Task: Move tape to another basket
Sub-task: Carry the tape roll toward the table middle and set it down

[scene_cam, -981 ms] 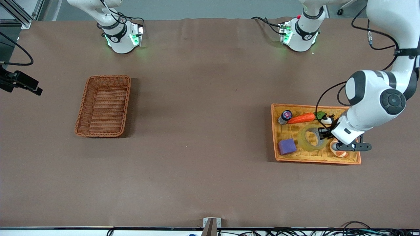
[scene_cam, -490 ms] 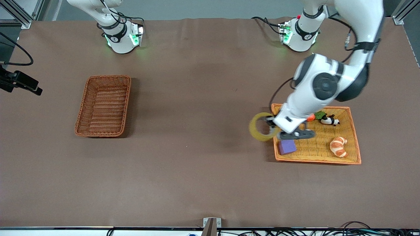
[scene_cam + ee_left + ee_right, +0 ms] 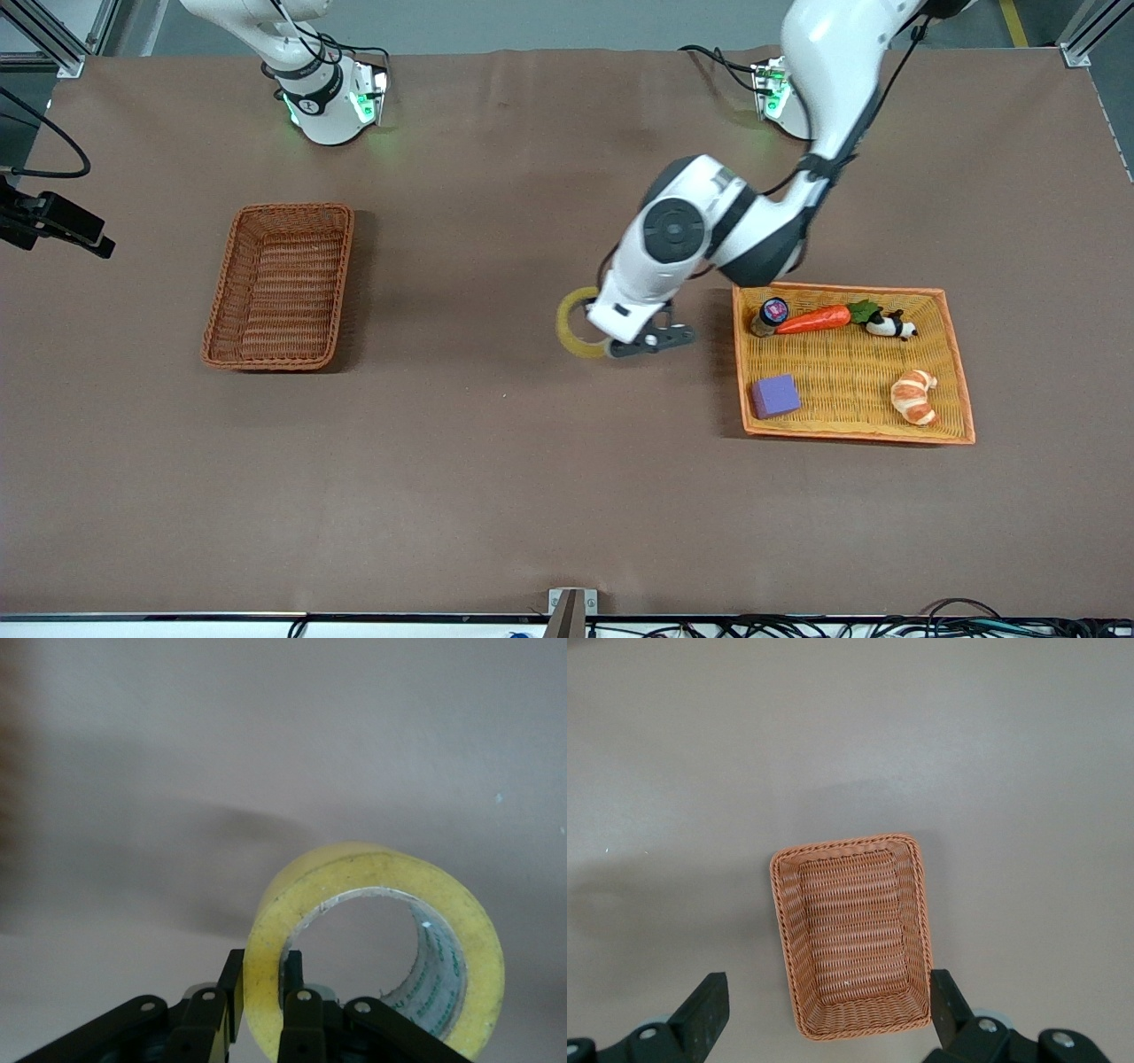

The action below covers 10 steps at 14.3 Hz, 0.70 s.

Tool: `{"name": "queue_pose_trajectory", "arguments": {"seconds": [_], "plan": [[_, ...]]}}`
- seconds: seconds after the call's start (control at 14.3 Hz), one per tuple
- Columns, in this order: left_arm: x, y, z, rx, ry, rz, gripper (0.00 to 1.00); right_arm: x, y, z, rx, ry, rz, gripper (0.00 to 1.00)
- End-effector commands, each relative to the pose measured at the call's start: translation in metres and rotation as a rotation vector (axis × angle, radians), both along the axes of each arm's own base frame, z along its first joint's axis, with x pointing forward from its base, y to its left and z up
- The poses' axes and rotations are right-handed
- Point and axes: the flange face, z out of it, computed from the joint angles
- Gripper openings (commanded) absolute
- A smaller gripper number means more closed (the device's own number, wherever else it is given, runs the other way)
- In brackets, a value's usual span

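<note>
My left gripper is holding the tape (image 3: 566,322) level over clear table. It should keep lowering the tape toward the table's middle (image 3: 521,317) and let go of it there for my right gripper.
The tape (image 3: 563,326), a yellowish ring, hangs over the bare table between the tray and the reddish-brown basket (image 3: 279,292). My left gripper (image 3: 605,344) is shut on the ring's wall. In the left wrist view one finger sits inside the tape (image 3: 354,870) and one outside, with my left gripper (image 3: 263,985) clamped on the wall. My right gripper (image 3: 828,1014) hovers open high over the basket (image 3: 850,843), which holds nothing. It shows in part at the left edge of the front view.
The yellow-orange tray (image 3: 850,430) at the left arm's end holds a purple cube (image 3: 775,395), a croissant (image 3: 913,396), a carrot (image 3: 813,319), a panda toy (image 3: 886,326) and a small bottle (image 3: 769,315). My black right gripper sticks in at the right arm's end.
My left arm lifted the tape out of the tray and carried it toward the right arm's end, past the tray's edge to over the bare table. The basket has not moved.
</note>
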Motion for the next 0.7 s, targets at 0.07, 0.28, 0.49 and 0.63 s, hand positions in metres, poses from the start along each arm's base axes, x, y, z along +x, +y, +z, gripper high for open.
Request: {"name": "queue_pose_trajectory", "arguments": {"seconds": [0.07,0.28,0.49,0.63], "plan": [[-0.013,-0.06,-0.047,-0.062,-0.034,-0.004,0.0,-0.001,-0.001,-0.002,0.023,-0.003,0.007,1.0],[-0.031,-0.083,-0.087,-0.085,-0.057,-0.02,0.04,-0.002,-0.001,-0.001,0.024,-0.003,0.007,1.0],[-0.03,-0.081,-0.095,-0.067,-0.074,-0.032,0.39,-0.002,-0.001,-0.001,0.024,-0.003,0.007,1.0],[-0.025,-0.078,-0.082,-0.059,-0.104,-0.042,1.0,-0.001,0.0,-0.002,0.024,-0.002,0.009,1.0]]}}
